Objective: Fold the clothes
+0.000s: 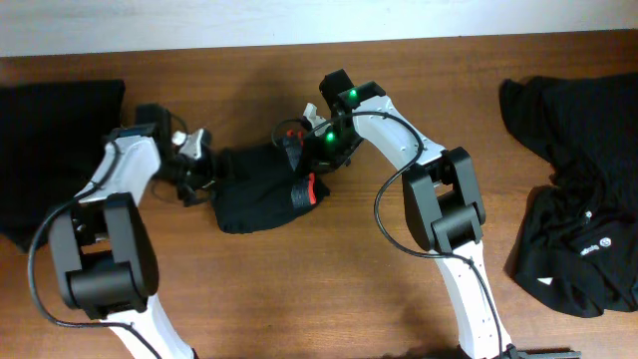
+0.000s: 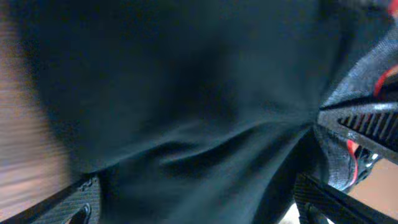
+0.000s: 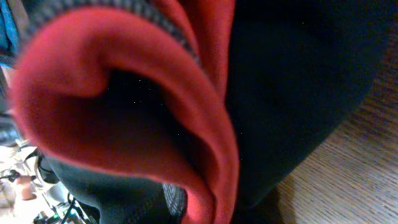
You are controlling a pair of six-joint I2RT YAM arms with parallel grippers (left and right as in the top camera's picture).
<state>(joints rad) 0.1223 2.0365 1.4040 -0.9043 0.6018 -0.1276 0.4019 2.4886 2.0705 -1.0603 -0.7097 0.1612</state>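
I can see my right gripper at the red waistband [image 1: 311, 189], far from the black garment behind my left gripper, so next I carry the bundle onto that garment [image 1: 60, 130] with my left gripper.
The black trousers [image 1: 261, 189] lie bunched in a small bundle at the table's middle, with a red waistband edge [image 1: 310, 189] on the right side. My left gripper [image 1: 199, 168] is at the bundle's left edge. In the left wrist view its fingers stand wide apart with black fabric [image 2: 199, 112] between them. My right gripper [image 1: 304, 148] is at the bundle's top right. In the right wrist view the red waistband [image 3: 186, 124] fills the frame and covers the jaws, which look closed on it.
A heap of black clothes [image 1: 583, 224] with a small white logo lies at the right edge. Another black garment [image 1: 50, 130] lies at the far left. Bare wooden table [image 1: 329, 289] spreads in front.
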